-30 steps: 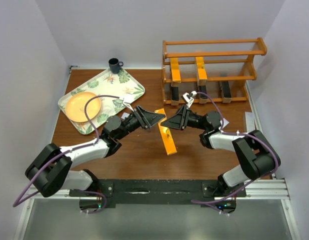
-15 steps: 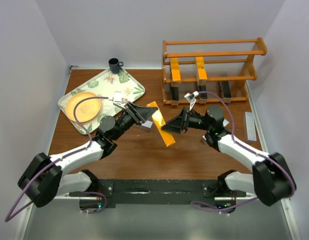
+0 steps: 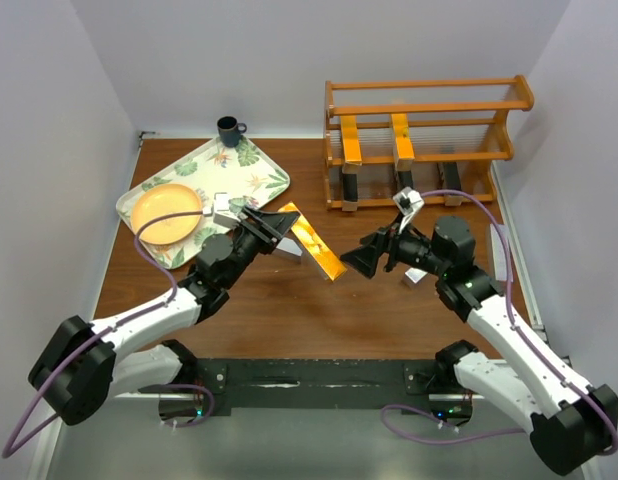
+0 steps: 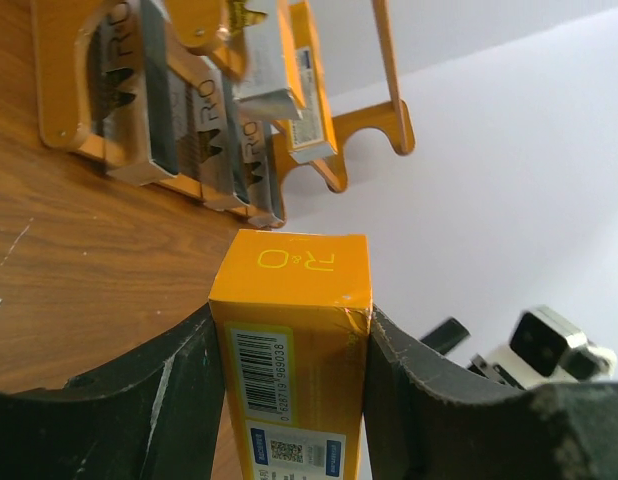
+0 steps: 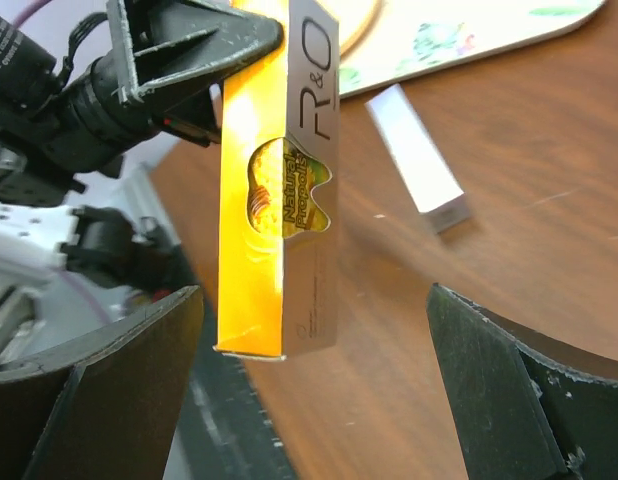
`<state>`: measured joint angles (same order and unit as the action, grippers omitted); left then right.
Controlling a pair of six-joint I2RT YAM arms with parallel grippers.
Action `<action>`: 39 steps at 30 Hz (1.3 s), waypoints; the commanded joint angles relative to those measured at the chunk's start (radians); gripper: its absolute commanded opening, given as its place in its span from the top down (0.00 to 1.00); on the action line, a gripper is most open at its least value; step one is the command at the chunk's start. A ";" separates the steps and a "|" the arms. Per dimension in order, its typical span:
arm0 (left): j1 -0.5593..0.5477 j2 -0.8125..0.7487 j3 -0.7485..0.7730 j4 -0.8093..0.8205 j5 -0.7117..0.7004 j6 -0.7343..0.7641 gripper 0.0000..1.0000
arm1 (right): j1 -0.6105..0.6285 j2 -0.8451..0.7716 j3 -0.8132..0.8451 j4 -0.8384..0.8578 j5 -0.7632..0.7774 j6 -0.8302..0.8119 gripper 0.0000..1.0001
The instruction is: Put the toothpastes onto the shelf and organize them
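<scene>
My left gripper is far from the middle level's open spot [image 3: 449,138], so my right gripper should grab the orange-yellow box by its loose end [image 3: 331,268] and put the box there.
My left gripper [image 3: 286,220] is shut on one end of an orange-yellow and white toothpaste box [image 3: 319,250] and holds it tilted above the table. In the left wrist view the box [image 4: 294,300] sits tight between both fingers [image 4: 169,380]. My right gripper [image 3: 369,260] is open and empty, just right of the box's free end. In the right wrist view the box [image 5: 279,200] hangs ahead of the spread jaws. The shelf [image 3: 429,95] stands at the back right with two orange boxes [image 3: 351,150] on its middle tier and three black boxes [image 3: 349,187] on the bottom tier.
A leaf-patterned tray [image 3: 254,165] with an orange plate [image 3: 167,212] lies at the back left, with a dark mug [image 3: 229,129] behind it. A silver-grey box [image 5: 419,160] lies by the tray. Another silver box [image 3: 501,252] lies along the right edge, and one [image 3: 413,277] is partly under my right arm.
The orange box was held above the table by both grippers; now only my left gripper holds it. My right gripper has drawn back to the right.
</scene>
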<state>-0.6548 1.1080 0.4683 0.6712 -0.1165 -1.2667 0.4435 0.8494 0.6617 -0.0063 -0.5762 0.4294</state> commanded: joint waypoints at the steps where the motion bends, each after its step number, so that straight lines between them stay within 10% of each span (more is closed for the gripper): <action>1: 0.004 0.007 0.020 0.018 -0.090 -0.118 0.75 | 0.012 -0.081 -0.002 -0.017 0.096 -0.122 0.02; 27: 0.001 0.044 0.076 -0.041 -0.149 -0.235 0.74 | 0.353 0.014 -0.074 0.189 0.495 -0.259 0.04; 39: -0.002 0.041 0.072 -0.039 -0.143 -0.252 0.74 | 0.449 0.129 -0.085 0.331 0.618 -0.296 0.29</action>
<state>-0.6548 1.1660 0.5026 0.5728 -0.2401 -1.4834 0.8730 0.9543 0.5716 0.2241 -0.0174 0.1623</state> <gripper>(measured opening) 0.541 0.763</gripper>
